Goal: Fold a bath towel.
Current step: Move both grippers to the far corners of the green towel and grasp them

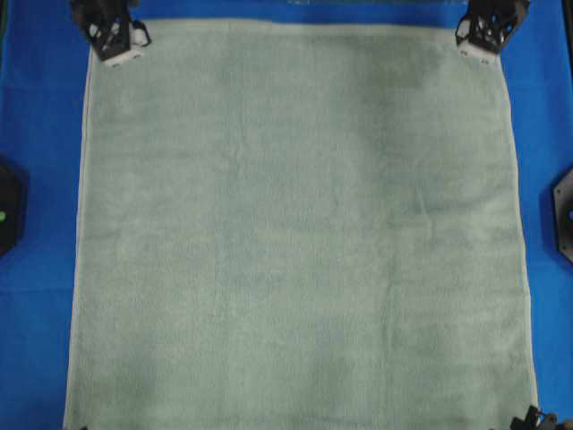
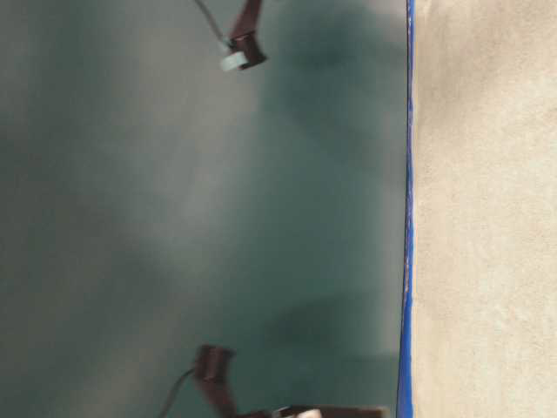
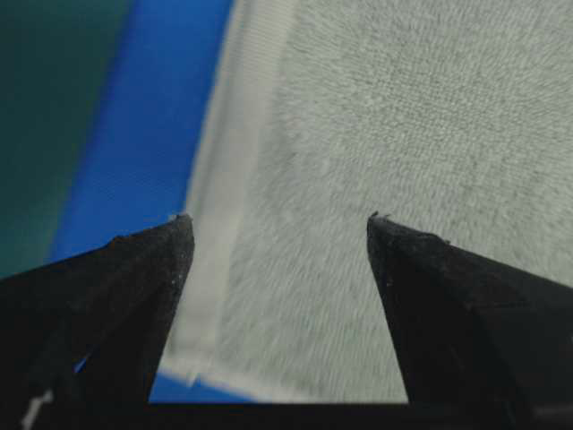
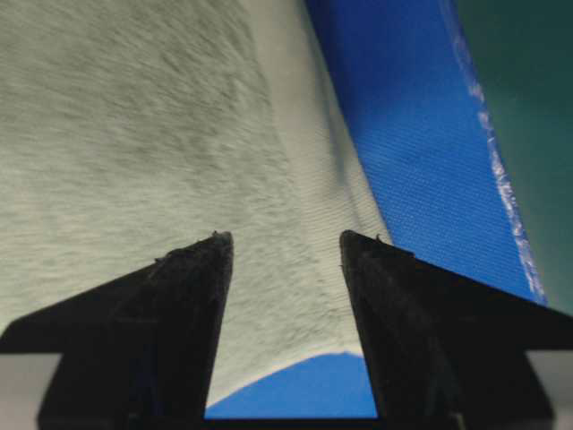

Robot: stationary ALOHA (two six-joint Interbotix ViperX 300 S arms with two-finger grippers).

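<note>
My gripper will carry the limp, spread bath towel by a far corner, and its far edge [image 1: 295, 29] will then fold over toward the near edge, because the cloth is soft and bends easily.
The bath towel [image 1: 295, 233], pale sage-green terry, lies spread flat as a large square and covers most of the table. My left gripper [image 1: 121, 40] is over its far left corner and my right gripper [image 1: 479, 38] is over its far right corner. In the left wrist view the left gripper [image 3: 279, 219] stands open above the hemmed corner of the towel [image 3: 403, 116], with nothing between the fingers. The right wrist view shows the right gripper [image 4: 285, 237] open too, straddling the towel [image 4: 134, 116] corner without holding it.
A bright blue cloth [image 1: 36, 179] shows at the left, right and far sides of the towel. Black arm bases sit at the left edge [image 1: 7, 206] and right edge [image 1: 564, 215]. A small black part [image 1: 537, 421] pokes in at the near right corner.
</note>
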